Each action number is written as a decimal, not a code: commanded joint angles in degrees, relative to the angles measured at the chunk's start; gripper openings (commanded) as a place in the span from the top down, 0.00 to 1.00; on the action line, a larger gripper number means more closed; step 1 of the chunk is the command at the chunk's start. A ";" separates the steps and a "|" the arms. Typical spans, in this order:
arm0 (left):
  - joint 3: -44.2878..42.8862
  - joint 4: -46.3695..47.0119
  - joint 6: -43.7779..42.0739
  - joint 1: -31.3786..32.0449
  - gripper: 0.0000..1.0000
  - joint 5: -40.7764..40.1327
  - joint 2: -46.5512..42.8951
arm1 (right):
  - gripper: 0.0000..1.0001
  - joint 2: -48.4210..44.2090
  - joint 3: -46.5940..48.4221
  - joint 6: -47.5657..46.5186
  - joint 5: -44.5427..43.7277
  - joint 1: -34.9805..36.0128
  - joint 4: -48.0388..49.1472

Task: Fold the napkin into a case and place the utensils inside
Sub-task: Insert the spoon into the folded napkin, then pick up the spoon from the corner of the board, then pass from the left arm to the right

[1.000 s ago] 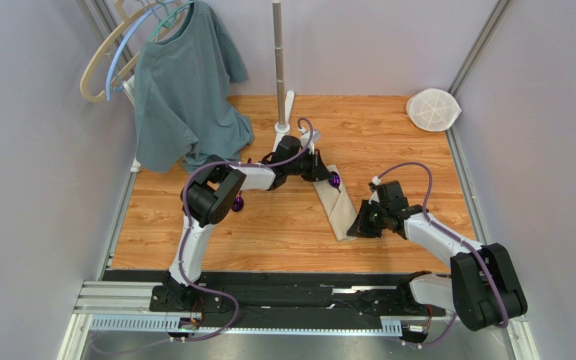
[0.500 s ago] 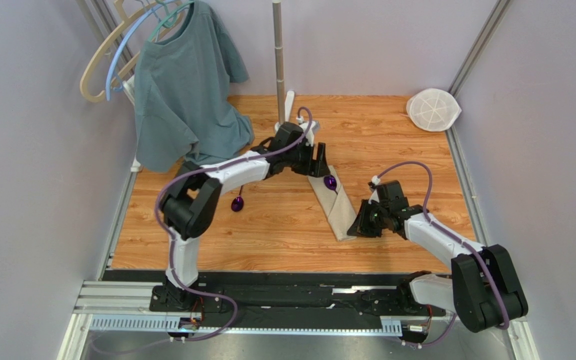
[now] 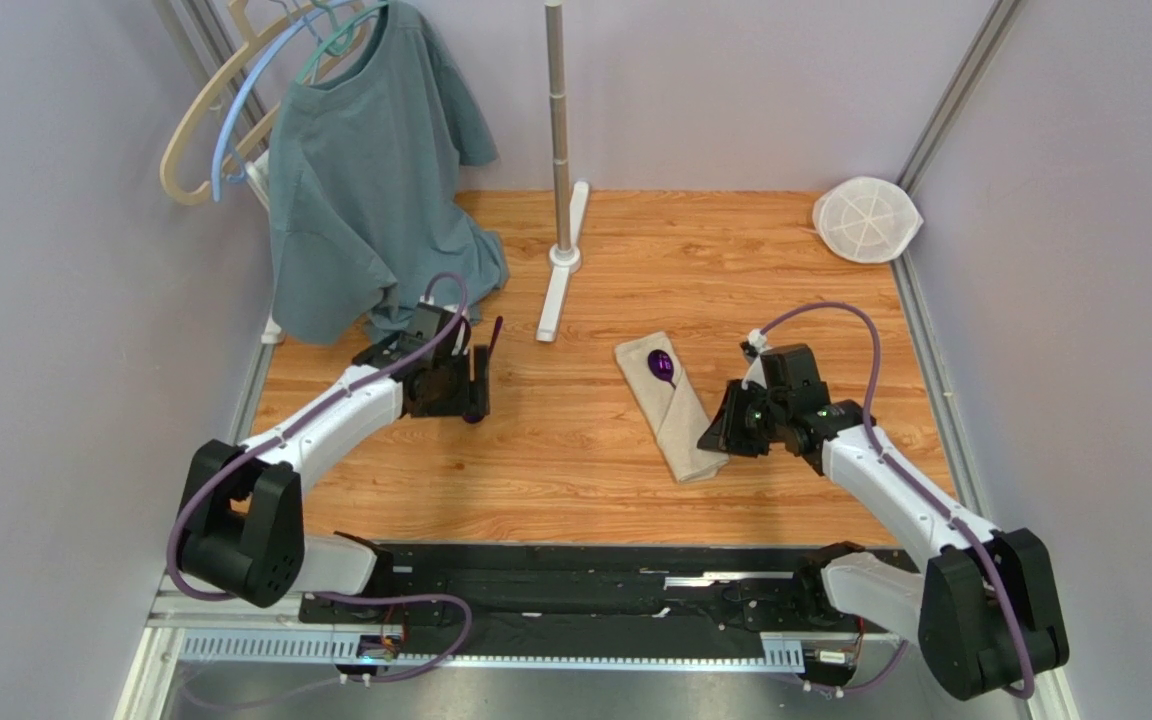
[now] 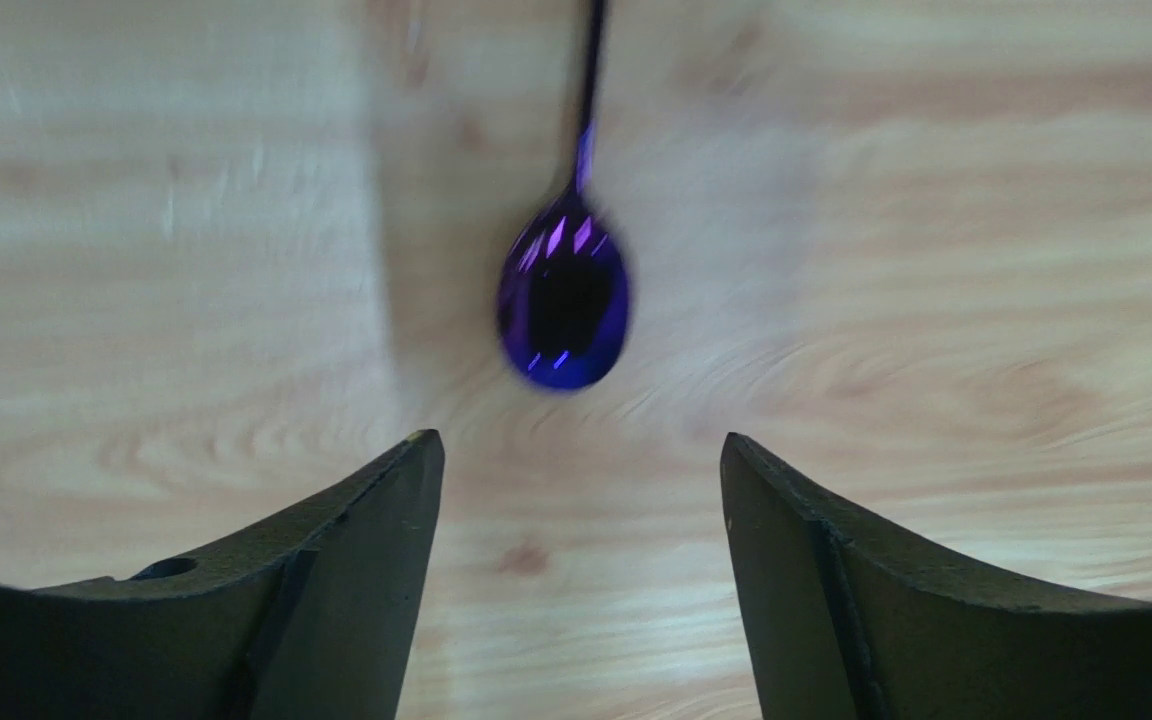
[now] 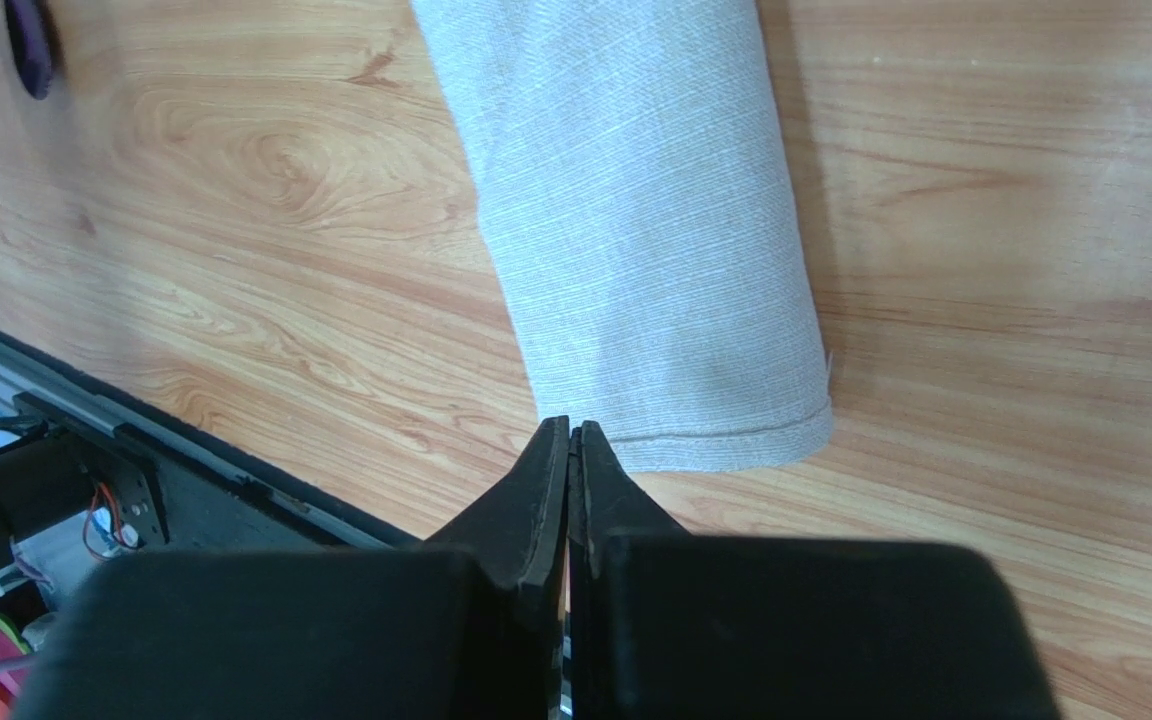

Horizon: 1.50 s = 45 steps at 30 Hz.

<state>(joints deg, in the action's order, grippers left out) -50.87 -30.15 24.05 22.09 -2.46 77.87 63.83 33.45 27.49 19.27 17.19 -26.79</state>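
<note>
I expect the napkin's slanted fold [image 3: 686, 425] to open like a pocket when I push the other spoon's handle in, because one spoon's handle [image 3: 671, 384] goes out of sight under that fold.
The napkin is folded into a narrow beige case [image 3: 671, 431] lying slantwise on the wooden table; in the right wrist view the case [image 5: 642, 225] fills the upper middle. One spoon's purple bowl [image 3: 662, 362] sticks out of its far end. The other spoon [image 4: 564, 300] lies on bare wood at the left, its thin handle [image 3: 494, 338] pointing away. My left gripper [image 3: 473, 402] hovers over it, open, the bowl just ahead of the gripper [image 4: 579, 443] and nothing between its fingers. My right gripper [image 3: 714, 440] is shut and empty, with the gripper [image 5: 567, 431] at the case's near end.
A grey-green T-shirt [image 3: 372, 180] hangs on hangers at the back left, its hem on the table. A metal pole [image 3: 557, 105] rises from a white base [image 3: 557, 293] at the back middle. A white mesh disc [image 3: 866, 219] leans in the back right corner. A black rail [image 3: 567, 578] runs along the near edge.
My left gripper opened, leaving the first spoon in the case's far end, and the arm swung left to hover over the second spoon. The right gripper stayed shut by the case's near end.
</note>
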 commanded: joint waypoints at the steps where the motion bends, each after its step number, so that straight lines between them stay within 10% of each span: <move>1: 4.20 7.11 -0.41 -0.47 0.21 1.32 -3.26 | 1.00 -3.36 2.76 -1.56 1.56 0.56 -0.98; 17: -16.27 4.76 -3.75 -0.38 0.48 -5.10 26.19 | 1.00 -10.40 2.32 -2.35 1.65 0.91 -3.80; 20: -16.37 3.09 -3.31 1.11 0.60 -7.29 26.64 | 1.00 -9.87 2.49 -2.00 1.83 0.91 -2.92; 24: -16.89 0.36 -3.13 1.82 1.00 -9.14 27.25 | 1.00 -8.38 3.72 -1.65 2.35 1.00 -2.22; 26: -17.68 -0.95 -4.18 1.82 1.00 -8.27 27.43 | 1.00 -7.41 4.60 -1.03 2.53 1.00 -1.08; 33: -9.87 2.55 -4.90 7.43 1.00 1.99 6.04 | 0.47 -1.00 8.73 4.66 10.26 4.51 5.24; 45: -6.34 9.33 2.49 25.45 1.00 5.99 -5.71 | 0.25 7.71 15.15 28.50 4.11 15.94 26.25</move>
<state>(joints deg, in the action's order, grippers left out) -54.98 -20.25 25.08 43.33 4.08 69.06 70.74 44.40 48.99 26.37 30.87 -9.41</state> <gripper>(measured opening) 0.010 0.746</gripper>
